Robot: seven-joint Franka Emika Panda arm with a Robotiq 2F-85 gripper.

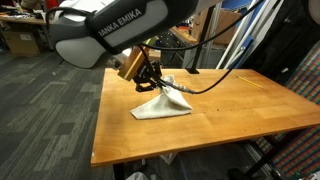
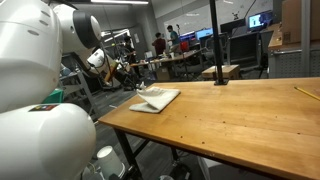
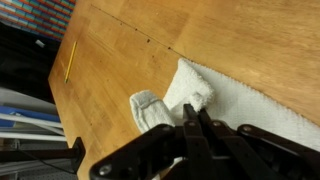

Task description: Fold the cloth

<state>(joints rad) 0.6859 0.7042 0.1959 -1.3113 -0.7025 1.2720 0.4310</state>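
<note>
My gripper goes on moving the white cloth's raised corner (image 1: pixel 169 86), which it holds over the white cloth's flat part (image 1: pixel 150 109), across and down until the corner rests there.
The white cloth (image 1: pixel 165 106) lies on the wooden table (image 1: pixel 230 115), near its left end. One corner is pulled up into a peak toward my gripper (image 1: pixel 153 77). In the wrist view my gripper (image 3: pixel 193 107) is shut, with a bunched bit of the cloth (image 3: pixel 250 112) pinched between its black fingertips. A rolled fold of fabric sticks out to the left of the fingers. In an exterior view the cloth (image 2: pixel 155 98) looks like a low, pale sheet near the table's far corner.
A yellow pencil (image 3: pixel 70 62) lies on the table (image 3: pixel 120 70) near its edge, away from the cloth; it also shows as the pencil (image 2: pixel 305 93). Black cables (image 1: pixel 215 70) hang over the table's back. Desks, boxes and people fill the room behind.
</note>
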